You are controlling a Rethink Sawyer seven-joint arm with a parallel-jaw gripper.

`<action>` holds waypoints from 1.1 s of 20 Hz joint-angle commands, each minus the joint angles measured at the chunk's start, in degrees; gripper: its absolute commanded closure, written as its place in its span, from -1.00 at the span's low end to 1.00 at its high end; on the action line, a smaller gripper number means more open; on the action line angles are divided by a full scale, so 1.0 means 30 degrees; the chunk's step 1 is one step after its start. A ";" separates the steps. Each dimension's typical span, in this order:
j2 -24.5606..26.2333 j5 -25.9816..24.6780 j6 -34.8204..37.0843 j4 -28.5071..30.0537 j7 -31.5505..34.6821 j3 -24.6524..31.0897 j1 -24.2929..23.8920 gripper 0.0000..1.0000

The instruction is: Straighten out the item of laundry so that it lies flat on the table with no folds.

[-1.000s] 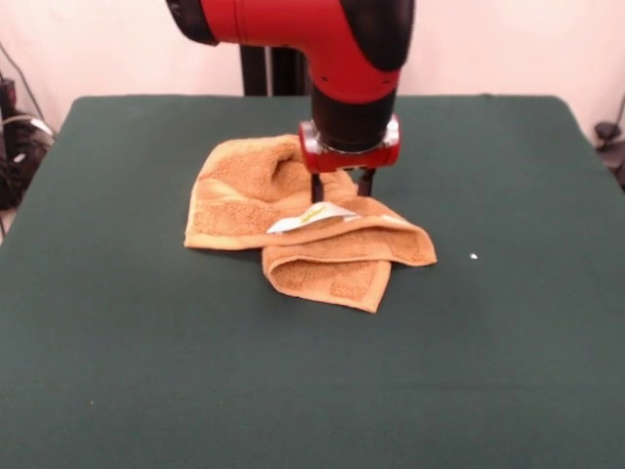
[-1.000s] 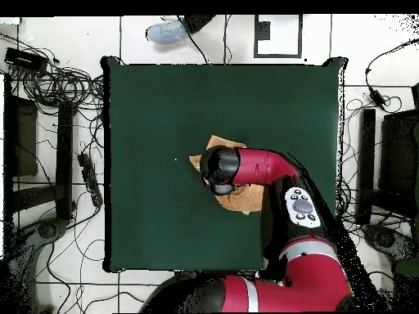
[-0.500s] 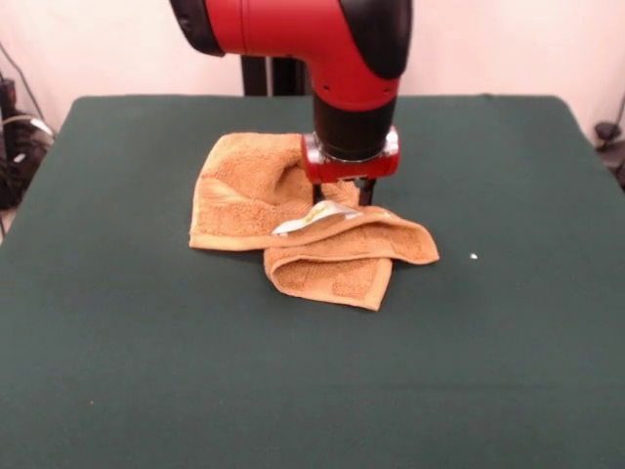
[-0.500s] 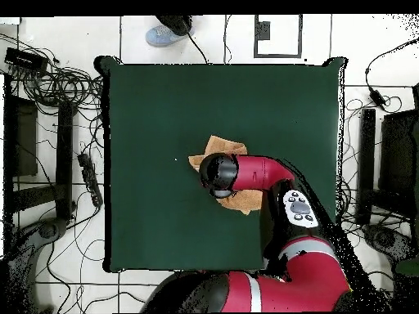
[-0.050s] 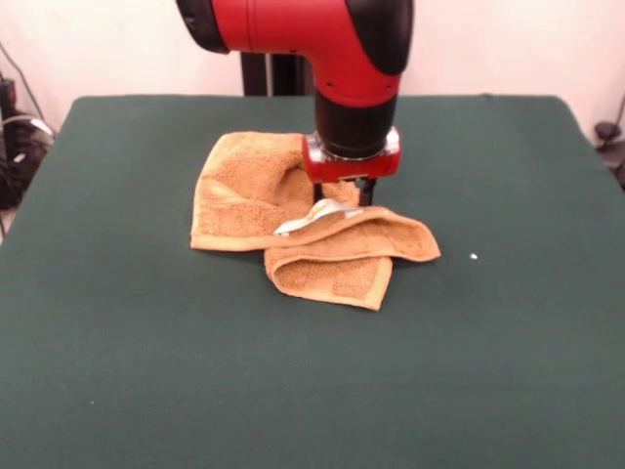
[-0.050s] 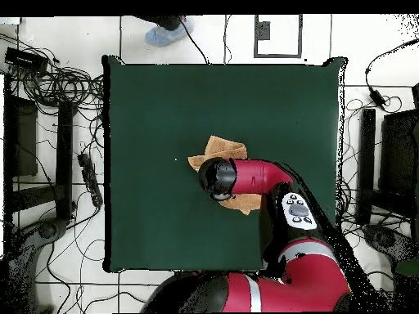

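Observation:
The towel [image 5: 239, 191] lies loose and its layers are bunched at the folded roll [image 5: 356, 237]. The whole towel will come along, still creased, when I pull the cloth.
The item of laundry [image 5: 244, 191] is an orange-tan towel lying crumpled near the middle of the table [image 5: 146, 371]. Its front part is folded over into a thick roll, and a white label [image 5: 311, 220] sticks out along that fold. My gripper [image 5: 341, 195] stands straight down on the towel just behind the folded roll, open, with its two dark fingers [image 5: 317, 186] apart and their tips sunk into the cloth. In the overhead view the arm's wrist [image 6: 217, 178] covers the gripper. There the towel [image 6: 223, 149] shows only at its edges on the green table [image 6: 155, 106].
A small white speck [image 5: 474, 257] lies on the cloth to the right of the towel. A person's shoe [image 6: 164, 33] shows on the floor beyond the table's far edge. Cables [image 6: 57, 74] and dark equipment lie on the floor beside the table.
The gripper has come down a little onto the towel, hiding more of its fingers. The towel has barely shifted. The person's shoe has moved a little.

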 commanded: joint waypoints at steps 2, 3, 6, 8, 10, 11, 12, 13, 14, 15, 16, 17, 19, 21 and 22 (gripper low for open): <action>0.1987 -0.0733 -0.2231 0.1712 0.1581 0.1796 0.0845 -1.00; 0.1979 -0.0675 -0.2161 0.1731 0.1597 0.1792 0.0844 -1.00; 0.1895 -0.0586 -0.2049 0.1759 0.1744 0.1718 0.0937 -1.00; 0.1883 -0.0545 -0.2056 0.1752 0.1891 0.1640 0.1013 -1.00; 0.1863 -0.0524 -0.2154 0.1781 0.2056 0.1566 0.1092 -1.00; 0.1849 -0.0523 -0.2248 0.1813 0.2149 0.1531 0.1134 -1.00; 0.1819 -0.0501 -0.2283 0.1850 0.2231 0.1498 0.1186 -1.00; 0.1805 -0.0503 -0.2284 0.1859 0.2256 0.1475 0.1219 -1.00; 0.1816 -0.0492 -0.2243 0.1845 0.2266 0.1457 0.1242 -1.00; 0.1822 -0.0452 -0.2327 0.1911 0.2277 0.1514 0.1178 -1.00; 0.1830 -0.0460 -0.2404 0.1940 0.2262 0.1542 0.1150 -1.00; 0.1837 -0.0469 -0.2482 0.1969 0.2248 0.1570 0.1122 -1.00; 0.1839 -0.0482 -0.2689 0.2064 0.2226 0.1663 0.1030 1.00; 0.1825 -0.0490 -0.2944 0.2154 0.2292 0.1692 0.0993 1.00; 0.1827 -0.0460 -0.2854 0.2148 0.2292 0.1688 0.1000 1.00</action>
